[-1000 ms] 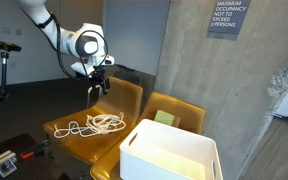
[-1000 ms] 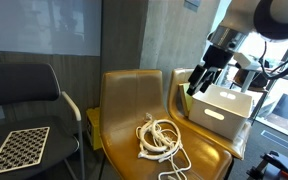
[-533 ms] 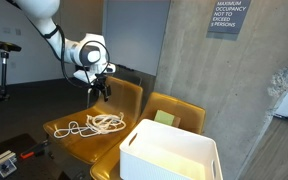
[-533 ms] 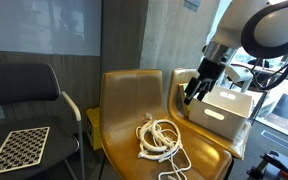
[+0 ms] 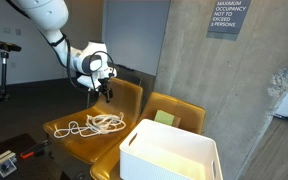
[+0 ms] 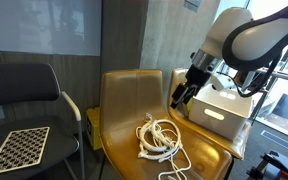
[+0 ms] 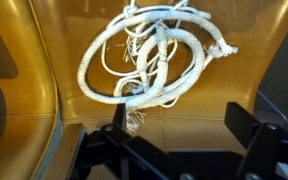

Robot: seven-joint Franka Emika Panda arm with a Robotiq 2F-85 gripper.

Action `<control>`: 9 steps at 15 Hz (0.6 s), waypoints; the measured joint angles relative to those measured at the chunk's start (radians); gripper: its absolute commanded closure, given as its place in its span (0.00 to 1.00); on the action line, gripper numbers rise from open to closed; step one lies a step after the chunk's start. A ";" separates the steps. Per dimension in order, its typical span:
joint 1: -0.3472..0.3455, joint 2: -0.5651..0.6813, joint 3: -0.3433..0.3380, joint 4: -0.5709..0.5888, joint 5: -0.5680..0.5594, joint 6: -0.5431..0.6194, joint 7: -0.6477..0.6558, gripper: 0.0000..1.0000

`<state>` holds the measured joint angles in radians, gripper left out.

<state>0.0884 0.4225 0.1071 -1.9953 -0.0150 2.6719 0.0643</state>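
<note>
I go on lowering my gripper, its open fingers facing the crossed strands (image 7: 154, 85) at the white rope's near edge (image 7: 162, 101), until the strands are between the fingers, and then close it.
A coiled white rope (image 5: 102, 123) lies on the seat of a mustard-yellow chair (image 5: 126, 96); it shows in both exterior views (image 6: 157, 137) and in the wrist view (image 7: 154, 55), with a frayed end near the bottom of the coil. My gripper (image 5: 103, 92) hangs above the chair seat, over the rope and apart from it (image 6: 178, 96). In the wrist view its two dark fingers (image 7: 189, 125) stand wide apart with nothing between them, only the yellow seat (image 7: 184, 100).
A white plastic bin (image 5: 171, 153) sits on a second yellow chair (image 5: 174, 104), also seen in an exterior view (image 6: 222, 108). A black chair (image 6: 24, 85) holds a checkerboard (image 6: 17, 146). A concrete wall (image 5: 224, 80) stands behind.
The gripper has moved lower and closer to the chair back, toward the rope. The rope and bin have not moved.
</note>
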 measured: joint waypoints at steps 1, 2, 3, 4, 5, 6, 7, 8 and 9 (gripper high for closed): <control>0.000 0.048 0.005 0.034 0.002 0.041 -0.017 0.00; 0.001 0.096 0.008 0.071 0.002 0.071 -0.027 0.00; 0.003 0.143 0.008 0.112 0.002 0.087 -0.029 0.00; 0.004 0.187 0.007 0.152 0.002 0.095 -0.029 0.00; 0.005 0.226 0.005 0.191 0.002 0.095 -0.028 0.00; 0.007 0.264 0.001 0.228 0.002 0.095 -0.026 0.00; 0.008 0.298 -0.003 0.261 0.002 0.095 -0.025 0.00; 0.009 0.330 -0.005 0.290 0.002 0.095 -0.023 0.00; 0.009 0.360 -0.005 0.318 0.002 0.095 -0.022 0.00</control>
<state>0.0972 0.7824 0.1018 -1.6769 -0.0131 2.7672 0.0420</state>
